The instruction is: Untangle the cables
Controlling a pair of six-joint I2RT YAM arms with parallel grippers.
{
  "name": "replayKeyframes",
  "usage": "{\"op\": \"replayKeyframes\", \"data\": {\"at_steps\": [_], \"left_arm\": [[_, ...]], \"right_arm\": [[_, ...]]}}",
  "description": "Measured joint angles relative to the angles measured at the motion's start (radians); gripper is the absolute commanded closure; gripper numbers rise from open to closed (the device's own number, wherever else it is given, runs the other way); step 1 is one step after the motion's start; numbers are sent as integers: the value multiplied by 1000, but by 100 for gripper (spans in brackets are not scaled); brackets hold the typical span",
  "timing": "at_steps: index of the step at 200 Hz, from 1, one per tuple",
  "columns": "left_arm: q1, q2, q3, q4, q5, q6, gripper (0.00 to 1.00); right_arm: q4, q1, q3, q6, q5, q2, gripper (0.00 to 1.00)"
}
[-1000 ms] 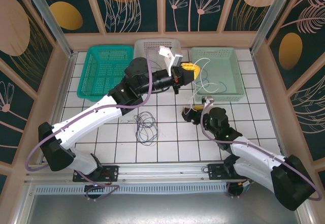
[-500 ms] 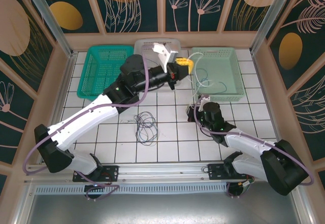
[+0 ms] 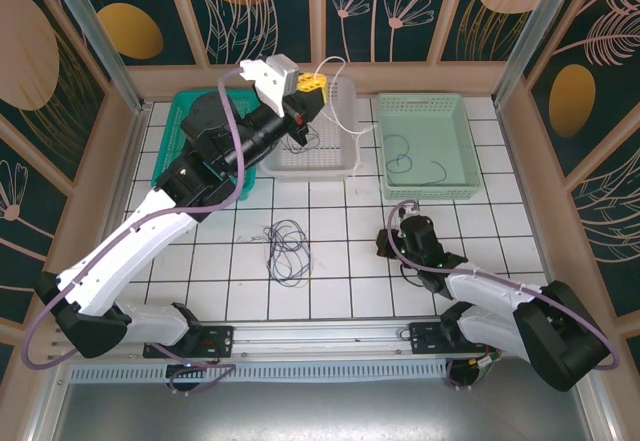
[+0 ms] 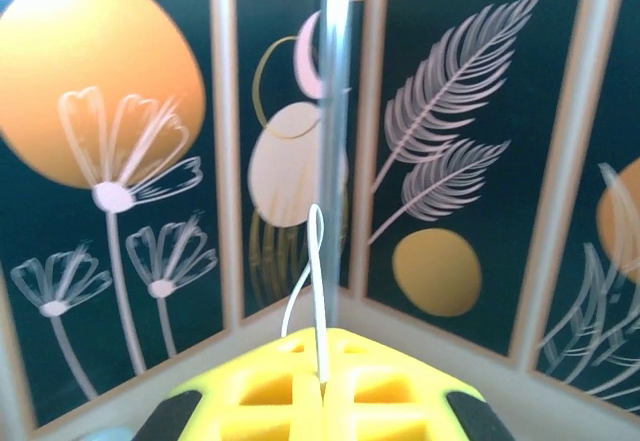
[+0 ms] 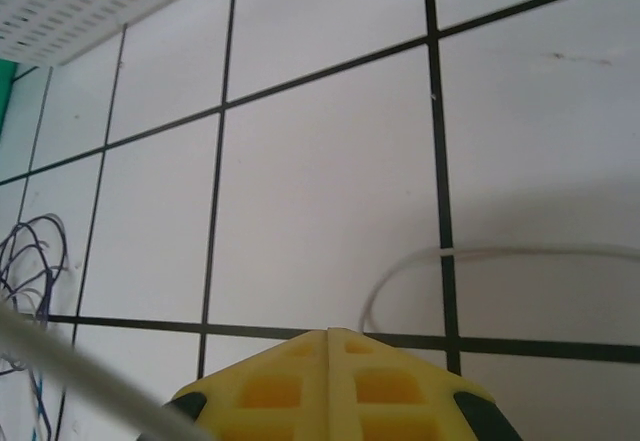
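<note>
I keep carrying the white cable with my left gripper, as it hangs clear of the dark cable coil, until it is over the teal basket, then let go.
My left gripper is raised high over the white basket, shut on a thin white cable. In the left wrist view that white cable runs straight into the seam of the yellow fingers. The right gripper sits low on the tiles, jaws shut. Here the white cable curves across the floor and slips under the yellow tip of the right gripper. A dark cable coil lies loose on the tiles, and the same dark coil shows at the left edge.
A pale green basket at the back right holds another dark cable. A teal basket stands at the back left, partly under my left arm. A blurred pale strand crosses close to the right wrist camera.
The left gripper has risen and swung left, from beside the green basket to above the white basket, carrying the white cable. The right gripper has slid nearer and lower on the tiles.
</note>
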State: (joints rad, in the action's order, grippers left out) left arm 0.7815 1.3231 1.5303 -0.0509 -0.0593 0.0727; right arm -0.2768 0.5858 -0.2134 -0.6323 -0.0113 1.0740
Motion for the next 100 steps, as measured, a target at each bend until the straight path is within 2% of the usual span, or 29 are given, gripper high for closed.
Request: {"op": "replayKeyframes", "data": {"at_steps": [100], "left_arm": [[-196, -52, 48, 85, 185, -73, 100]], "right_arm": [[52, -29, 56, -58, 13, -14, 100]]}}
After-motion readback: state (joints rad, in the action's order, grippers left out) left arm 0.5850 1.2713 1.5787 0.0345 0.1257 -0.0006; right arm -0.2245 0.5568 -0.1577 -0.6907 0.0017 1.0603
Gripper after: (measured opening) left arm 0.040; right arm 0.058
